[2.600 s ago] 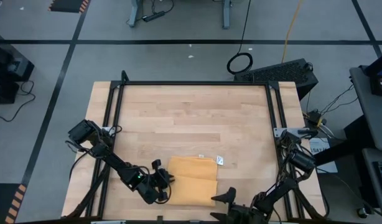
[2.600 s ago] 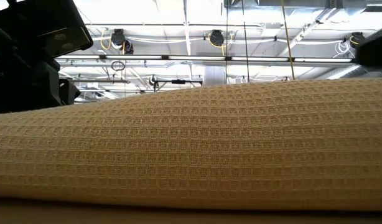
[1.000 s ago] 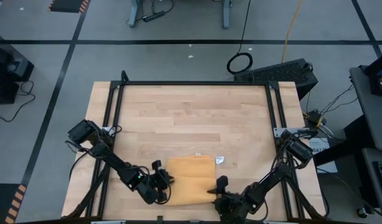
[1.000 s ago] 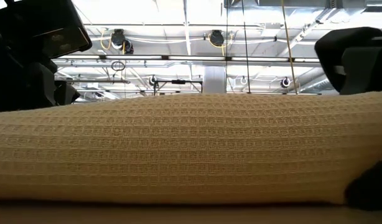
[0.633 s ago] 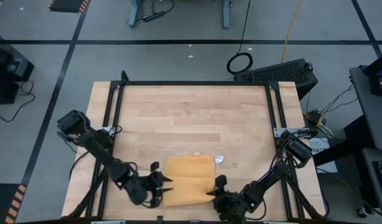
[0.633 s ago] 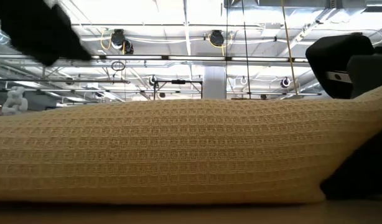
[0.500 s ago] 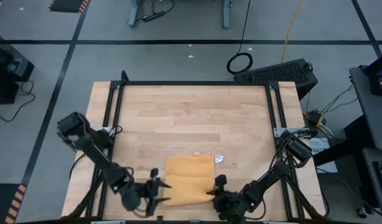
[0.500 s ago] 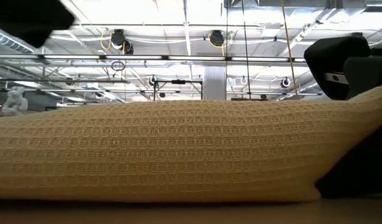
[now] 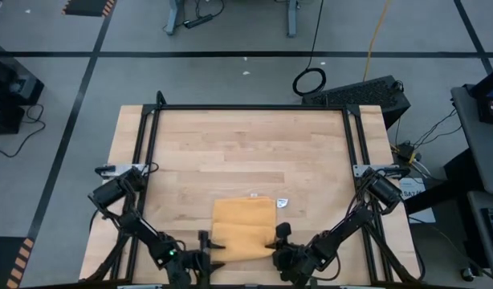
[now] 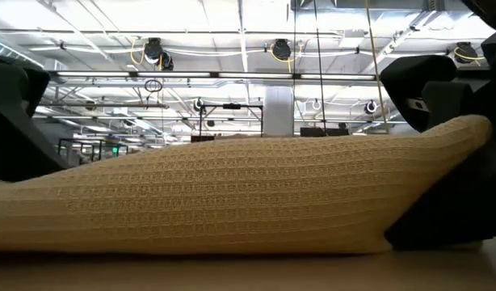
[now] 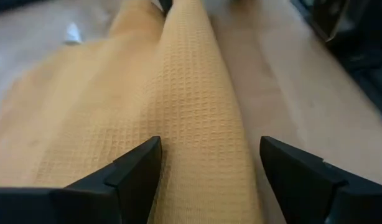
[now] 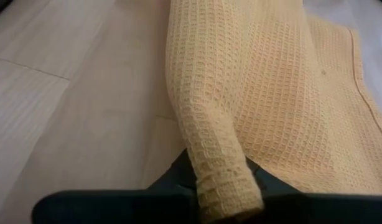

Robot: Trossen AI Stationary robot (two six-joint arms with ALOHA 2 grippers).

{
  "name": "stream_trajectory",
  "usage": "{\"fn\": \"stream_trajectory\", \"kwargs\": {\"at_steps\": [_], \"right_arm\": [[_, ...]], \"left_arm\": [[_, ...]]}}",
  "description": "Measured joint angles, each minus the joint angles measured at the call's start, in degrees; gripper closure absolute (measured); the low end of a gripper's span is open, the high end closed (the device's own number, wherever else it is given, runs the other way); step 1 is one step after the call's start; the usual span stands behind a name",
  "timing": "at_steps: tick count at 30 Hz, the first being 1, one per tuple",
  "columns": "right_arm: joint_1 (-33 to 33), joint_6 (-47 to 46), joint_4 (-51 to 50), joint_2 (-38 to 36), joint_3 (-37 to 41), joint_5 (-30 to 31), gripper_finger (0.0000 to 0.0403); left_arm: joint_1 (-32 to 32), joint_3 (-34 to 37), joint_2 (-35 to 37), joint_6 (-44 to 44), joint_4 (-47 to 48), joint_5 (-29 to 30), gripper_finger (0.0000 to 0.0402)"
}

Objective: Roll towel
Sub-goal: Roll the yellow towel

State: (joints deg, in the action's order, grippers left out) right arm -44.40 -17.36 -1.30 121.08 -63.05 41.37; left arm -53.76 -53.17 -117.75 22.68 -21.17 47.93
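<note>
The limp flat rest runs on from the roll [image 9: 242,246], so the towel's flat rest [image 9: 243,217] will drag along and hang down when I lift the roll.
The mustard-yellow towel [image 9: 243,225] lies near the table's front edge. Its near part is rolled into a roll [image 11: 197,118], and the flat rest spreads toward the far edge. My left gripper [image 9: 212,251] is open at the roll's left end, one finger [image 11: 138,169] on each side of the roll; whether they touch it I cannot tell. My right gripper [image 9: 279,241] is shut on the roll's right end. In the low view the roll [image 10: 232,194] fills the width, low at its left end and raised at its right. My right gripper pinches the roll's right end [image 12: 223,180] between its two fingers, which lie along the roll and slant down from the near right. That end [image 10: 462,129] is lifted off the table. The rest of the roll slopes down to the wood at the left.
A small white piece [image 9: 282,204] lies on the wood beside the towel's far right corner. Black frame rails [image 9: 246,107] run along the table's far, left and right sides. The far half of the tabletop [image 9: 246,152] is bare wood.
My left gripper has opened, let go of the roll's left end and swung toward the near edge, then back to that end. The left end has sunk to the table. My right gripper has shut on the right end, which now stands raised.
</note>
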Motion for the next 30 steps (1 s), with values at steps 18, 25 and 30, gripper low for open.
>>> {"fn": "stream_trajectory", "kwargs": {"at_steps": [18, 25, 30], "right_arm": [[0.91, -0.28, -2.87, -4.42, 0.39, -3.14, 0.0378], [3.72, -3.04, -5.53, -9.01, 0.26, -11.82, 0.0379], [6.53, -2.28, -5.98, -12.62, 0.15, -17.61, 0.0379]], "left_arm": [[2.10, -2.58, 3.03, 6.30, 12.38, -1.51, 0.0377], [3.48, -2.60, 14.84, 13.04, 16.60, -6.11, 0.0366], [4.07, -2.60, 20.72, 19.50, 22.82, -9.38, 0.0365]]}}
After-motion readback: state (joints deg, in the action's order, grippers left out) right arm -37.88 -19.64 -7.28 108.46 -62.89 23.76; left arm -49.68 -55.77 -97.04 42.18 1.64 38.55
